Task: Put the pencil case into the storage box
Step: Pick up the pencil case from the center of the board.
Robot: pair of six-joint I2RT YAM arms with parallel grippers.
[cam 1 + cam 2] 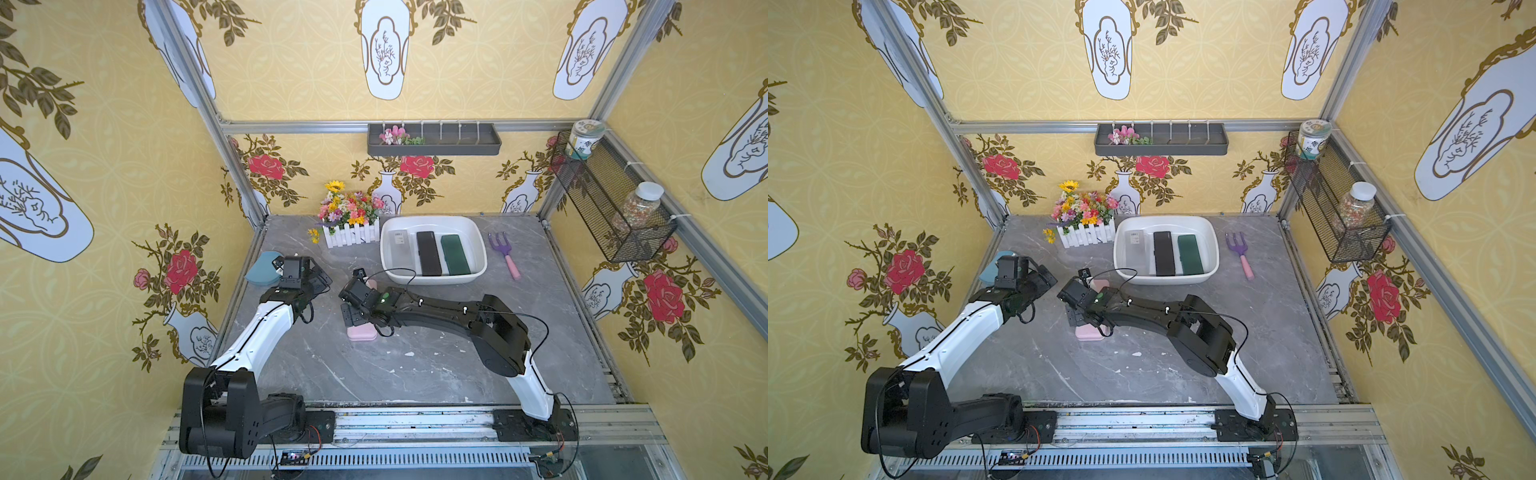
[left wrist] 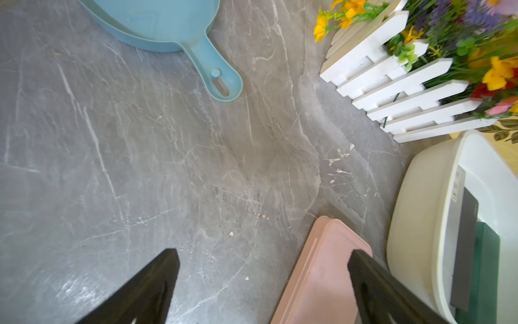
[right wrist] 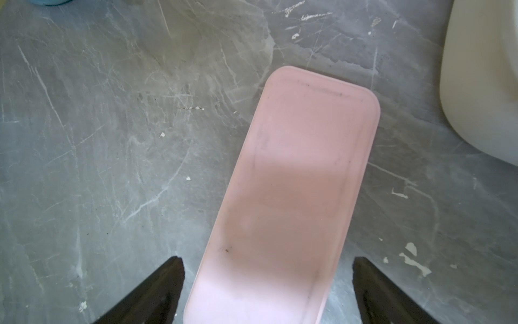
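Note:
The robot's right gripper should turn square to the pencil case's long sides (image 3: 345, 232) before it closes, because the pink pencil case (image 3: 286, 199) lies at a slant across the right gripper's opening.
A pink pencil case (image 1: 361, 332) (image 1: 1089, 333) lies flat on the grey marble table, left of the storage box. My right gripper (image 1: 358, 309) (image 3: 268, 261) hangs over it, open. Its fingers stand on either side of the pink pencil case (image 3: 294, 182), with a gap showing on each side. The storage box (image 1: 432, 279) (image 1: 1163, 279), a white tub, holds a black case (image 1: 429, 253), a green case (image 1: 455, 254) and a clear one (image 1: 399, 249). My left gripper (image 1: 318, 280) (image 2: 263, 254) is open and empty, over bare table beside the pink case (image 2: 316, 280).
A blue dustpan (image 1: 262, 268) (image 2: 173, 25) lies at the table's left edge behind my left gripper. A white picket flower box (image 1: 351, 232) stands left of the tub, and a purple garden fork (image 1: 505, 253) lies to its right. A dark tray (image 1: 434, 141) and wire basket (image 1: 611, 199) hang on the walls.

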